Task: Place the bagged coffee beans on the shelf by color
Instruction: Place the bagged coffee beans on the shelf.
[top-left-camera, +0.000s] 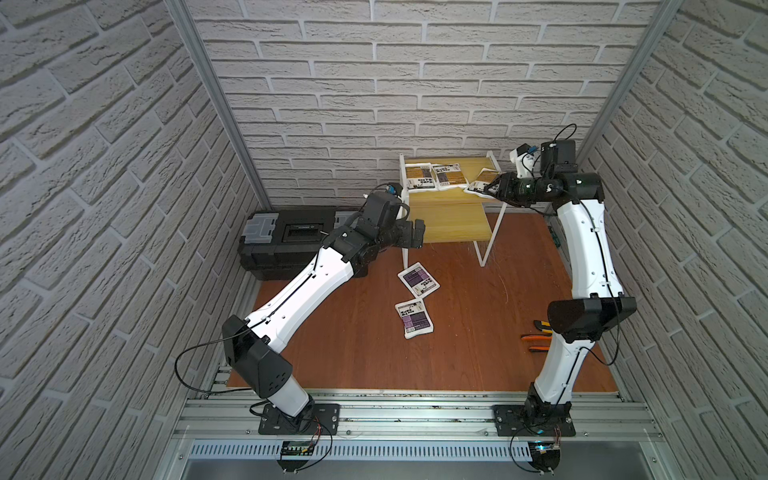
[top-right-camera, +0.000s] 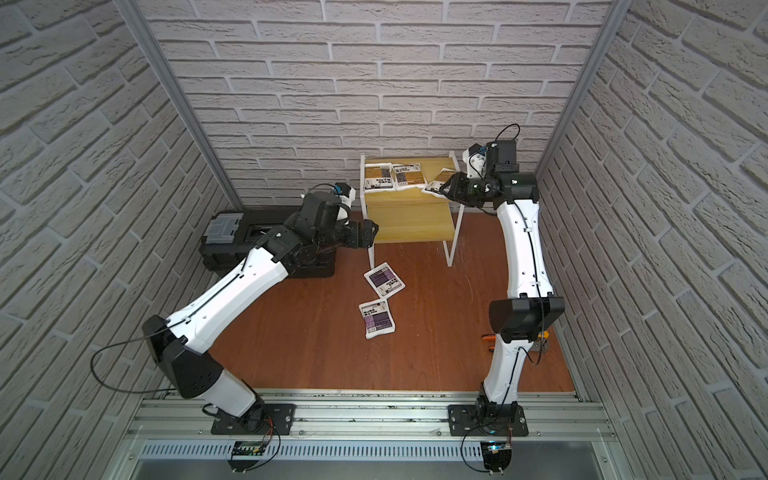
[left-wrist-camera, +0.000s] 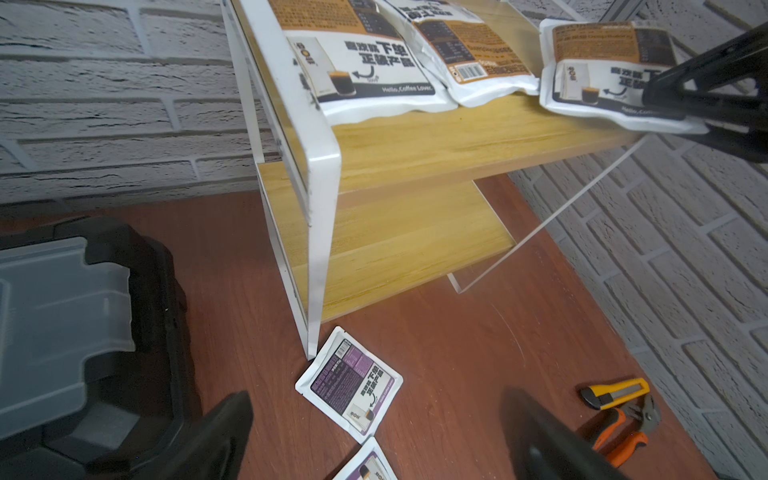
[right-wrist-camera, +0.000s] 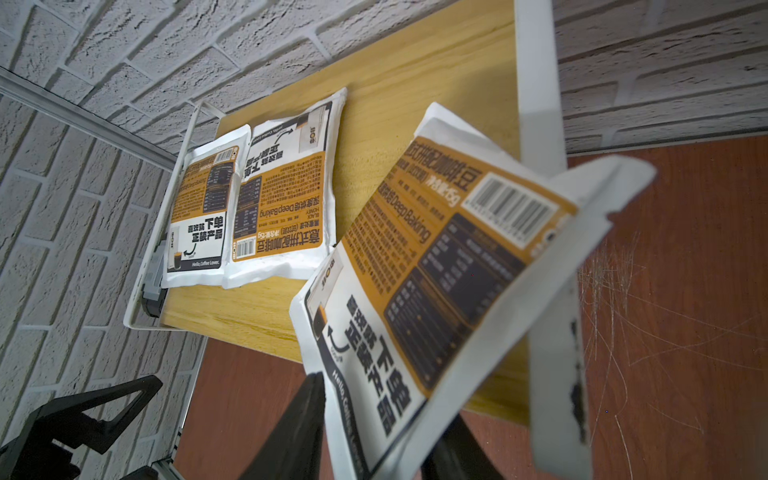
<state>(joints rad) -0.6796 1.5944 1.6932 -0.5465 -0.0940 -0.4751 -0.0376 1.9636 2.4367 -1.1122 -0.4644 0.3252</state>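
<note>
The third orange bag lies at a slant with its far corner (right-wrist-camera: 614, 185) over the white side frame, so next my right gripper turns the bag straight onto the top board (right-wrist-camera: 468, 88).
The shelf (top-left-camera: 449, 195) (left-wrist-camera: 436, 137) stands at the back, and two orange-label bagged coffee beans (top-left-camera: 419, 176) (top-left-camera: 448, 174) lie flat on its top board. A third orange bag (top-left-camera: 482, 180) (right-wrist-camera: 436, 270) leans tilted over the top board's right front corner. Its edge is gripped between the fingers of my right gripper (top-left-camera: 494, 189) (right-wrist-camera: 386, 399), which is closed on it. Two purple-label bags (top-left-camera: 418, 279) (top-left-camera: 413, 318) (left-wrist-camera: 351, 382) lie on the table in front of the shelf's left leg. My left gripper (top-left-camera: 417, 235) (left-wrist-camera: 378, 397) hangs open above them, holding nothing. The lower board is bare.
A black toolbox (top-left-camera: 291, 237) (left-wrist-camera: 62, 332) sits at the back left, close to my left arm. A yellow utility knife (left-wrist-camera: 615, 392) and orange-handled pliers (left-wrist-camera: 623, 432) lie on the table at the right, near the right arm's elbow (top-left-camera: 590, 316).
</note>
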